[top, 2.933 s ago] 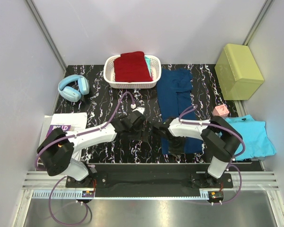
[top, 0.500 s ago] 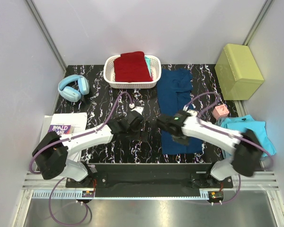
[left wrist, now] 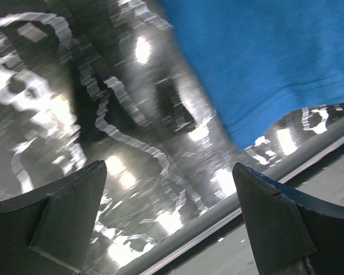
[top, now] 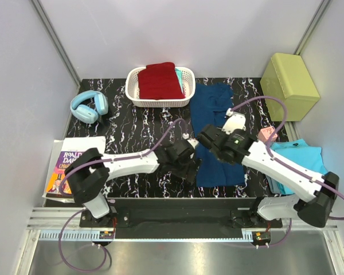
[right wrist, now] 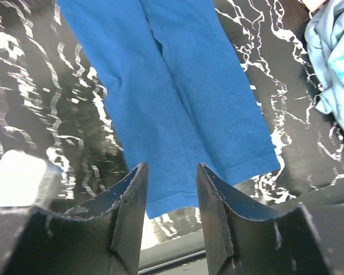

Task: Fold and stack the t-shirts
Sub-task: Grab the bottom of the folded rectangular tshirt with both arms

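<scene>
My left gripper's fingers have only tabletop [left wrist: 169, 186] between them, so next I move my left gripper over to the navy blue t-shirt's near corner [left wrist: 241, 137], pinch it and draw it closer.
A navy blue t-shirt [top: 215, 117], folded into a long strip, lies flat on the black marbled table [top: 132, 126]. My left gripper [top: 190, 167] is low at the strip's near-left corner, open. In the left wrist view [left wrist: 172, 229] only tabletop lies between its fingers, with the blue cloth [left wrist: 264, 63] beyond. My right gripper [top: 209, 137] hovers over the strip's middle, its jaws [right wrist: 171, 197] parted above the blue cloth [right wrist: 178, 86] and nothing between them. A dark red t-shirt [top: 159, 80] lies folded in a white basket [top: 187, 98]. A turquoise t-shirt [top: 301, 166] lies rumpled at the right.
Blue headphones [top: 89, 106] sit at the back left and a book [top: 69, 166] at the near left. A lime-green box [top: 288, 86] stands at the back right, with a small pink object [top: 268, 134] beside the turquoise shirt [right wrist: 332, 57]. The table's front edge [left wrist: 229, 212] is close below the left gripper.
The left gripper has swung right to the blue shirt's near-left corner. The right gripper has pulled back from the strip's near end toward its middle, and its jaws have widened.
</scene>
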Robot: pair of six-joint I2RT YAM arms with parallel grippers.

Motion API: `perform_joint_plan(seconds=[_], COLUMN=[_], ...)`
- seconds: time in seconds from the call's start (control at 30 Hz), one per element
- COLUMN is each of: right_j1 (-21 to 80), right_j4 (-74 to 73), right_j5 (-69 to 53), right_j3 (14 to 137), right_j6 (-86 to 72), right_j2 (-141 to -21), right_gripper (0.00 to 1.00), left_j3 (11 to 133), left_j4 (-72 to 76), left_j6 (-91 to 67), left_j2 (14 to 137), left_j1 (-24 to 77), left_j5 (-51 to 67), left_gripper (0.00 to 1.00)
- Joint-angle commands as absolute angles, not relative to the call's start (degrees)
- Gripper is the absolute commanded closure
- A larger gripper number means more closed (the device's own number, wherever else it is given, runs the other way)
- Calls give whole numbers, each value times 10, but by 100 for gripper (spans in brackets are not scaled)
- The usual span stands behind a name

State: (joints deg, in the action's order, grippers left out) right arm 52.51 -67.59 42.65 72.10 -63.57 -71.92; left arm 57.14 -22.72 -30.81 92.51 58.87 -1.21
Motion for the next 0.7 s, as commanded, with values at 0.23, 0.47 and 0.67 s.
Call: perform_joint_plan(seconds=[0.23,0.47,0.67], right_j1=[530,512,470], right_j4=[-672,-675,-672], right_j5=[457,483,460], right_j3=[743,750,734], right_j6=[-566,-559,-549], right_j2=[-768,-730,-726], right_gripper=[53,53,55], left_j3=[710,701,662], left_j4=[-197,-199,-198], left_j6=[-288,-299,-308], left_j2=[1052,1066,1035], left_j1=[627,639,642], left_j5=[28,34,25], left_gripper=[4,11,20])
